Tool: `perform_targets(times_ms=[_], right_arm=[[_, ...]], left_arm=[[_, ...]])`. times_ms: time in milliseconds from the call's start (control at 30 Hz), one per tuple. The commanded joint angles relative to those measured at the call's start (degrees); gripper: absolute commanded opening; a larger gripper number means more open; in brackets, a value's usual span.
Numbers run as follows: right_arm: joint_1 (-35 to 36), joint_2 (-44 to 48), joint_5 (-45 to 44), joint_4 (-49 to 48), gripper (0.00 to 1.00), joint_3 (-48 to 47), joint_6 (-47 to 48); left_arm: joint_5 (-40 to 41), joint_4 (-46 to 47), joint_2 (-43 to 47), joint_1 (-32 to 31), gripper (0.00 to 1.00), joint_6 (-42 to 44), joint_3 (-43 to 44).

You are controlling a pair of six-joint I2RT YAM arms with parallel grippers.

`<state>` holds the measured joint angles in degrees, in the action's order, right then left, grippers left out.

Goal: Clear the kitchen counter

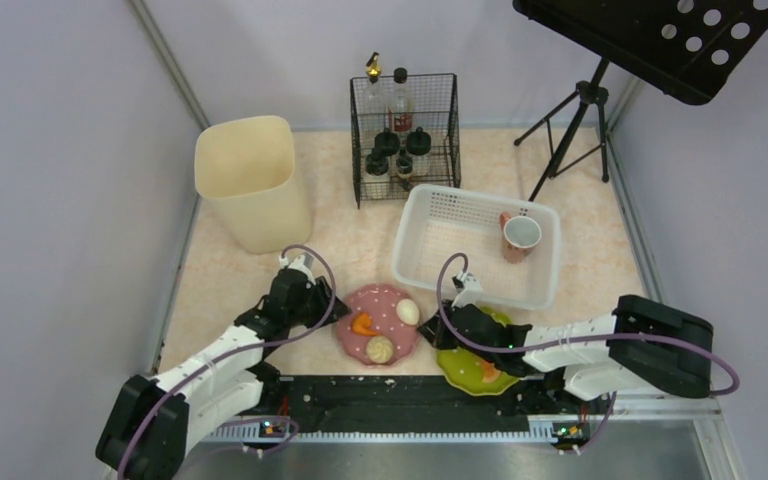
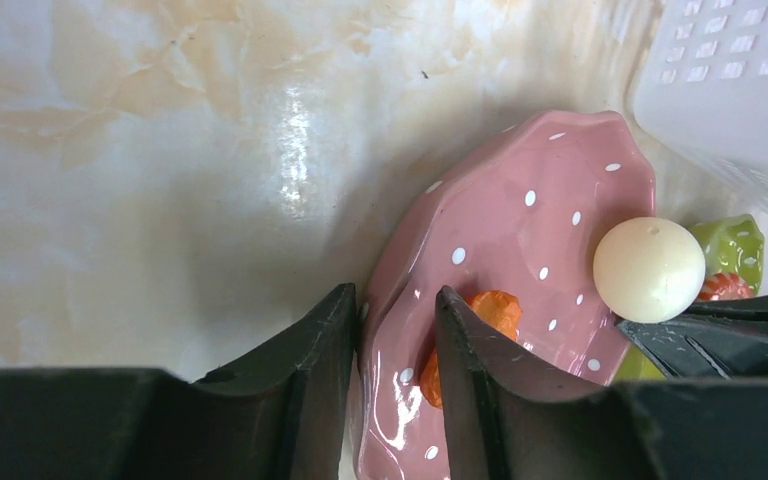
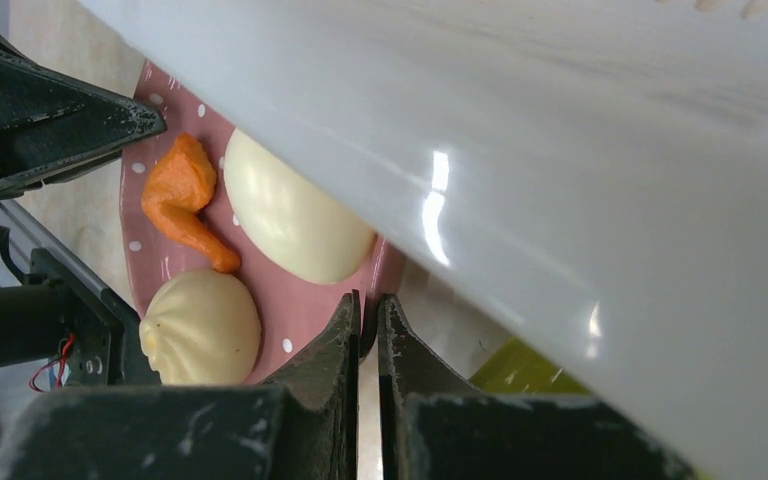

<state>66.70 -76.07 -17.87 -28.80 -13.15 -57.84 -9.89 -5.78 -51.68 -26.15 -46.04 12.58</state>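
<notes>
The left gripper meets the pink plate's rim [image 2: 397, 300] at a steep angle from above, so it needs to tilt flatter and slide its fingers further over the plate's side [image 2: 385, 400] before it grips and lifts.
On the marbled kitchen counter [image 1: 340, 240] lies a pink dotted plate [image 1: 392, 297] with an orange food piece [image 1: 363, 324], a white egg [image 1: 408, 312] and a dumpling [image 1: 380, 349]. My left gripper [image 1: 335, 312] is part open over the plate's left rim, one finger outside and one inside beside the orange piece [image 2: 495, 312]; the left gripper [image 2: 395, 300] shows this in the left wrist view. My right gripper [image 1: 438, 330] is nearly closed on the plate's right rim [image 3: 305, 305]; the right gripper [image 3: 368, 305] shows this in the right wrist view.
A green plate [image 1: 480, 378] with food sits under the right arm. A white basket [image 1: 440, 240] holding a cup [image 1: 521, 235] stands just behind. A beige bin [image 1: 250, 180] is at the back left, a wire rack [image 1: 405, 135] with bottles at the back, a music stand [image 1: 575, 130] at the back right.
</notes>
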Motion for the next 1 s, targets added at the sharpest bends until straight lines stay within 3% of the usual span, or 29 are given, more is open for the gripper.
perform_targets(times_ms=[0, 300, 467, 733, 967], right_arm=[[0.0, -0.03, 4.2, 21.04, 0.0, 5.0, -1.48], [-0.07, 5.28, 3.4, 25.54, 0.0, 5.01, -1.1], [-0.07, 2.42, 3.97, 23.62, 0.0, 5.06, -1.01], [-0.07, -5.62, 6.59, 15.76, 0.0, 5.82, -1.87], [-0.07, -7.13, 6.76, 14.83, 0.0, 5.26, -1.91]], left_arm=[[-11.49, -3.58, -6.18, -1.75, 0.38, -1.59, -4.62], [-18.6, 10.21, -14.52, -1.59, 0.29, -5.7, -8.16], [-20.57, 14.02, -12.76, -1.57, 0.29, -7.09, -10.07], [-20.2, 10.23, -1.12, -1.58, 0.47, -9.28, -13.15], [-20.07, 8.06, 4.99, -1.59, 0.51, -10.08, -15.39]])
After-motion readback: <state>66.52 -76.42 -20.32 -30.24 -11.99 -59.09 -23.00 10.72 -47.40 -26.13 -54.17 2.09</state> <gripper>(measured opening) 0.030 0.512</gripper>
